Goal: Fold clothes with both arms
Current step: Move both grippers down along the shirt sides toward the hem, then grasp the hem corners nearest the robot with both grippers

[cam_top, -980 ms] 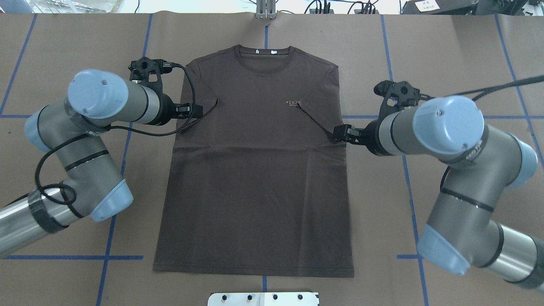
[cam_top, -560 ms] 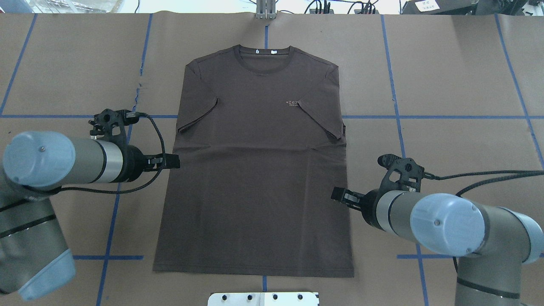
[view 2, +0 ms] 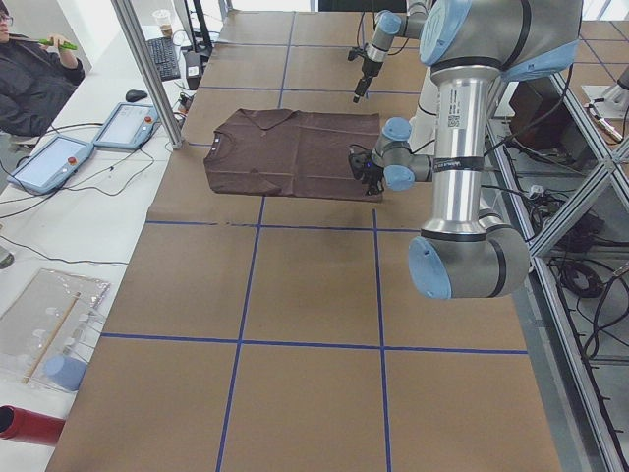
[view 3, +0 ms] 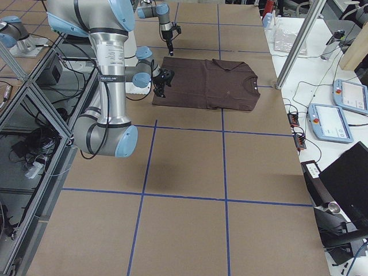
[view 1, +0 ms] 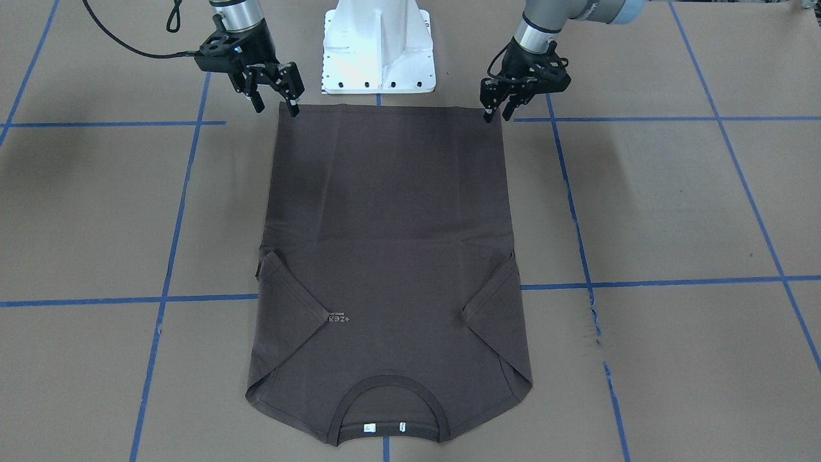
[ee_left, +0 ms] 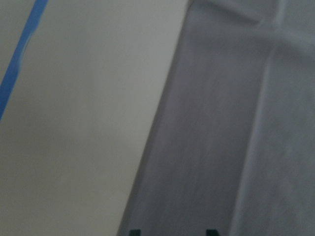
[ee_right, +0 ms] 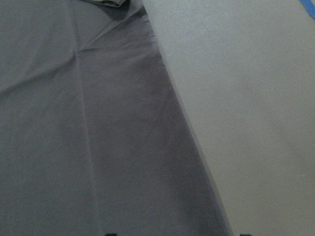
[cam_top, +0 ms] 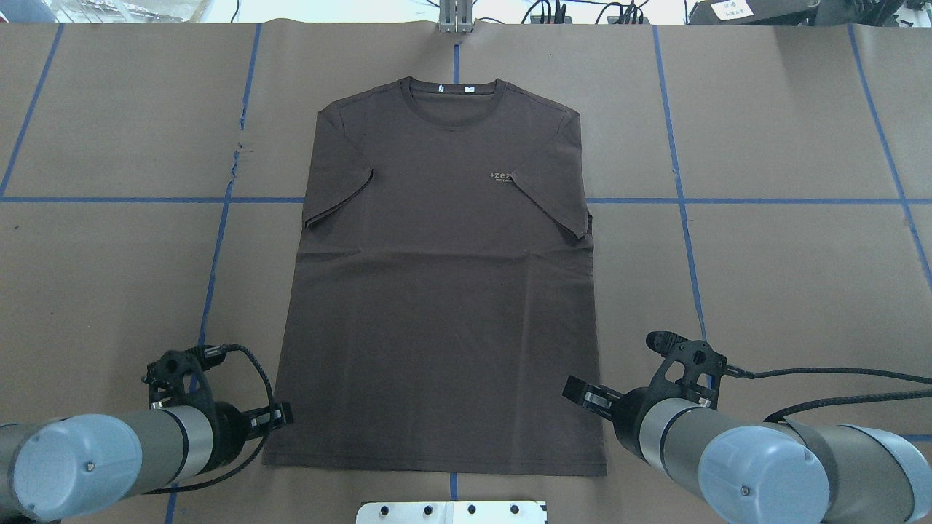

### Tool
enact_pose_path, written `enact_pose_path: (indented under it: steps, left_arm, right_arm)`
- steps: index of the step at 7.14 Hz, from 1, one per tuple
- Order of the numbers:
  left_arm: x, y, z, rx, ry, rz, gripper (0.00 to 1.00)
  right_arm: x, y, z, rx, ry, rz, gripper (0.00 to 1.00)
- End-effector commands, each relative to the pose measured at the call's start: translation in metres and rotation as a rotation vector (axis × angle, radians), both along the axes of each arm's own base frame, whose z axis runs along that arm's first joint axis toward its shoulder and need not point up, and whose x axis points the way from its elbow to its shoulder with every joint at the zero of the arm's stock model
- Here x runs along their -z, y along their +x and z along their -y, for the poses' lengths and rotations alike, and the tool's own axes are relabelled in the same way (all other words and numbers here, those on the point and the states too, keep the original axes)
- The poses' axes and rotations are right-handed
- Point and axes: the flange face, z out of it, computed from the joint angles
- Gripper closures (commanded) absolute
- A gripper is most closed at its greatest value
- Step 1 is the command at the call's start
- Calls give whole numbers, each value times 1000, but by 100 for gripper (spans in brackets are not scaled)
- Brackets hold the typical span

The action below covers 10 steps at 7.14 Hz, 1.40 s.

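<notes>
The T-shirt's lower half lies smooth and limp, so I expect it to fold back over the folded sleeves when I bring the hem toward the collar.
The dark brown T-shirt lies flat on the table with its collar far from me and both sleeves folded in over the chest. My left gripper is open, low at the hem's left corner, seen too in the front-facing view. My right gripper is open just above the hem's right corner, its fingers spread over the shirt's edge. Neither holds cloth. The right wrist view shows the shirt's side edge running between the two fingertips; in the left wrist view it runs just left of both.
Brown paper with blue tape lines covers the table. The white base pedestal stands just behind the hem. A metal post rises at the far edge. A person sits beyond the table's end near two tablets.
Both arms have drawn back toward me along the shirt's sides, from the sleeves down to the hem corners. The shirt itself has not shifted.
</notes>
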Motion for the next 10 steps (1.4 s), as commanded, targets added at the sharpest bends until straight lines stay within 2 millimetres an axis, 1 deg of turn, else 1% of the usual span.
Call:
enact_pose_path:
  steps: [1, 4, 5, 6, 10]
  left_arm:
    - [-8, 11, -24, -11, -24, 41, 47]
    - [-10, 15, -34, -32, -25, 49, 48]
    - [-10, 15, -34, -32, -25, 49, 51]
    - [-11, 16, -34, -32, -26, 52, 53]
    - [-12, 19, -35, -35, -27, 77, 54]
  right_arm:
    - [3, 1, -3, 0, 1, 9, 13]
    - [3, 1, -4, -3, 7, 6, 13]
    - [3, 1, -4, -3, 7, 6, 13]
    - [3, 0, -6, -1, 8, 6, 13]
    - [3, -1, -7, -4, 13, 6, 13]
